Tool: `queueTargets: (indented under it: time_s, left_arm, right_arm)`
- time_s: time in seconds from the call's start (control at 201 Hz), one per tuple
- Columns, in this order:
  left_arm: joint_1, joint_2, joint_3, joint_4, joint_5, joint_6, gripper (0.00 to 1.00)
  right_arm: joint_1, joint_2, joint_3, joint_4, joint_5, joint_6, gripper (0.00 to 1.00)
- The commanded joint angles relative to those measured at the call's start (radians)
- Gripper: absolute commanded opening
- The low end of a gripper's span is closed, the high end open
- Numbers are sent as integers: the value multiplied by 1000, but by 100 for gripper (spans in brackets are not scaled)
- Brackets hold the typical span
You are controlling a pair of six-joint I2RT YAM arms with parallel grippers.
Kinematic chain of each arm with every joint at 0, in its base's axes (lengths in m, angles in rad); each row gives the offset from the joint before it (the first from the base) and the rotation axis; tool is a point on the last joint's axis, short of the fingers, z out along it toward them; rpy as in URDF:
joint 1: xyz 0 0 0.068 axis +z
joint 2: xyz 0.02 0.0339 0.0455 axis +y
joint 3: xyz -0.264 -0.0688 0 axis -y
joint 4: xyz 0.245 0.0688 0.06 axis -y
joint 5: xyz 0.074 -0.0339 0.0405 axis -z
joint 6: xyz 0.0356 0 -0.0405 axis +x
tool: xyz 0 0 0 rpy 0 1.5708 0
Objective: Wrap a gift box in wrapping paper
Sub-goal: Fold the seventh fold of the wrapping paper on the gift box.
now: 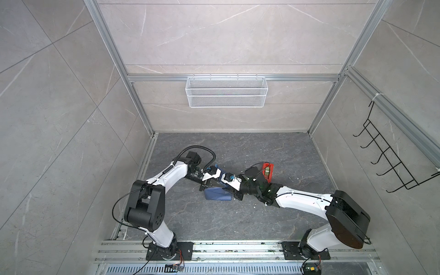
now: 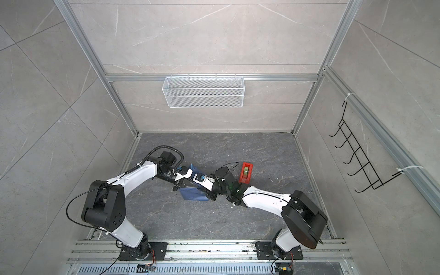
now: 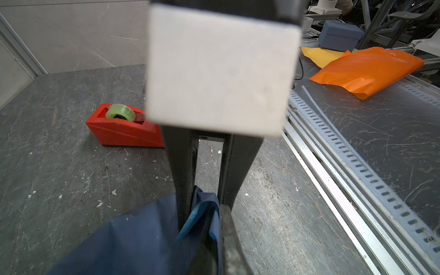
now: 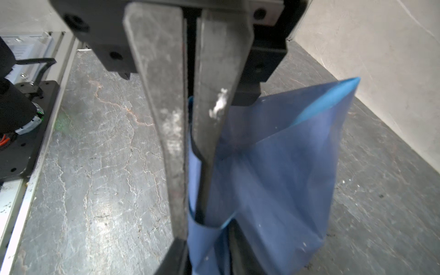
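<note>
My left gripper should open, move away and pinch the fold lower (image 4: pixel 202 249) before my right gripper comes off, because both grippers crowd the same fold of wrapping paper (image 3: pixel 203 201).
The wrapping paper (image 1: pixel 217 194) (image 2: pixel 192 194) is a crumpled blue bundle at mid-table, and both arms meet over it. In the left wrist view my left gripper (image 3: pixel 214 238) is shut on a fold of the paper (image 3: pixel 133 242). The right gripper's black fingers (image 3: pixel 183 166) come down onto the same fold from the other side. In the right wrist view my left gripper (image 4: pixel 190 221) has its jaws almost together. A strip of paper (image 4: pixel 285 166) is pinched between them and loops round one fingertip. A light blue corner sticks up. The gift box is hidden.
A red tape dispenser (image 1: pixel 267 172) (image 2: pixel 246 173) (image 3: pixel 123 128) stands just beyond the right wrist. A white wire basket (image 1: pixel 226 91) hangs on the back wall and a black hook rack (image 1: pixel 390 164) on the right wall. Metal rails (image 1: pixel 214 250) run along the front edge.
</note>
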Motion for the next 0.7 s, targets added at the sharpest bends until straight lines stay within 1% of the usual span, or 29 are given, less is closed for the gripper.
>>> queueTargets:
  time_s: [0.0,0.085,0.219,0.299,0.388,0.468,0.528,0.548,0.598,0.637,0.697]
  left_arm:
    - [3,-34,21,-27,27,-10,0]
    - [4,-32,17,-24,27,-1,0]
    - [4,-33,15,-23,21,-10,0]
    - [4,-33,8,-17,22,-5,0]
    - [4,-30,3,-8,22,-9,0]
    - [4,-36,8,-7,23,-23,0]
    - [4,-38,9,-8,22,-21,0]
    - [4,-36,7,-7,23,-18,0]
    - [5,-32,4,-3,21,-17,0]
    - [5,-32,3,-3,19,-18,0]
    - [5,-42,9,-10,19,-27,1]
  right_arm:
    - [-15,15,-2,10,-49,10,24]
    - [-22,8,-7,0,-61,-7,25]
    - [-25,-21,-16,6,-113,-12,31]
    - [-24,-32,-30,27,-148,-31,32]
    - [-26,-26,-35,42,-153,-46,32]
    - [-36,-17,-45,81,-158,-31,31]
    - [-42,-8,-49,102,-183,-30,27]
    - [-45,-3,-50,109,-189,-30,26]
    - [-52,12,-47,110,-210,-29,18]
    - [-58,23,-41,107,-221,-23,15]
    - [-67,30,-45,124,-232,-7,13]
